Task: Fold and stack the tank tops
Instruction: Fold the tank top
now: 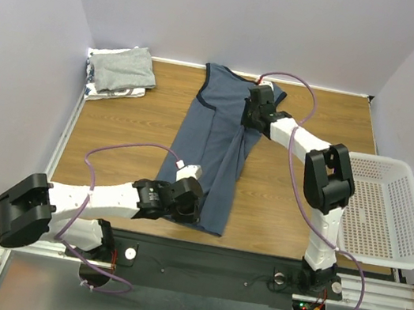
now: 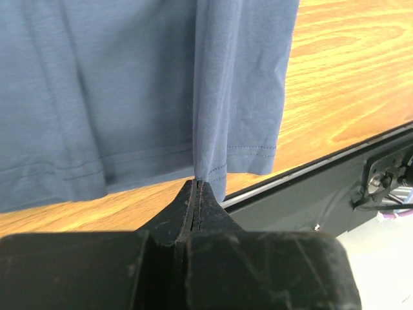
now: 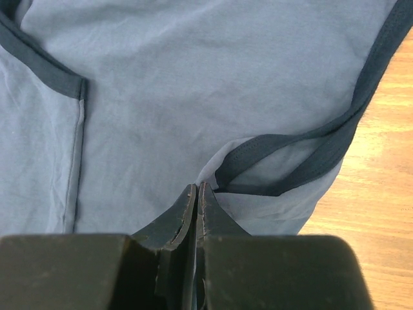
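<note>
My left gripper is carrying the hem inward, and the held side edge runs straight beside the opposite folded edge. My left gripper should keep going until the two edges meet, then let go.
The slate-blue tank top lies lengthwise on the wooden table, neck at the far end, with its right side partly folded over. My left gripper is shut on a pinch of its bottom hem; the jaws are closed with cloth between them. My right gripper is shut on the blue cloth beside the dark armhole trim, its tips pressed together on the fabric. A folded light grey tank top lies at the back left on the black-and-white patterned one.
A white plastic mesh basket stands at the right edge of the table. White walls close in the back and both sides. A black metal rail runs along the near table edge.
</note>
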Controlling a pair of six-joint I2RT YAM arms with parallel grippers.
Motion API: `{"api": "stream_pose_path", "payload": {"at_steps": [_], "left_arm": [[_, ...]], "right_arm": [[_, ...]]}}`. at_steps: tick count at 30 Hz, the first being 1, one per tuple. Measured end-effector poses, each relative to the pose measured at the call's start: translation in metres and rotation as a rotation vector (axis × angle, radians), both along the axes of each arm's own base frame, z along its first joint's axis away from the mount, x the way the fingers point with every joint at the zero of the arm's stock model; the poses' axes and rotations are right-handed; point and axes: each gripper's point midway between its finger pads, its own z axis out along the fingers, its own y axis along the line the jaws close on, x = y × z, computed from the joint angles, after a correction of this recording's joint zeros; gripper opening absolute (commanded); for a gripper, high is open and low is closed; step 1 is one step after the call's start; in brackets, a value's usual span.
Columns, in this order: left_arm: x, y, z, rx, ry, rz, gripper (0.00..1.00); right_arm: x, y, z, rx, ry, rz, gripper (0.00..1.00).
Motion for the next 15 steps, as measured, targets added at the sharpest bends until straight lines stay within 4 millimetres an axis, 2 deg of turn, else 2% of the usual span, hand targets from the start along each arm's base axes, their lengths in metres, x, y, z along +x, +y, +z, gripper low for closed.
{"api": "stream_pose_path", "payload": {"at_steps": [9, 15], "left_arm": [[0.004, 0.012, 0.001, 0.027, -0.009, 0.059, 0.0], [0.003, 0.022, -0.001, 0.059, -0.005, 0.079, 0.0]], "right_arm": [[0.015, 0.021, 0.018, 0.046, -0.035, 0.022, 0.02], [0.016, 0.039, 0.003, 0.046, -0.019, 0.047, 0.03]]}}
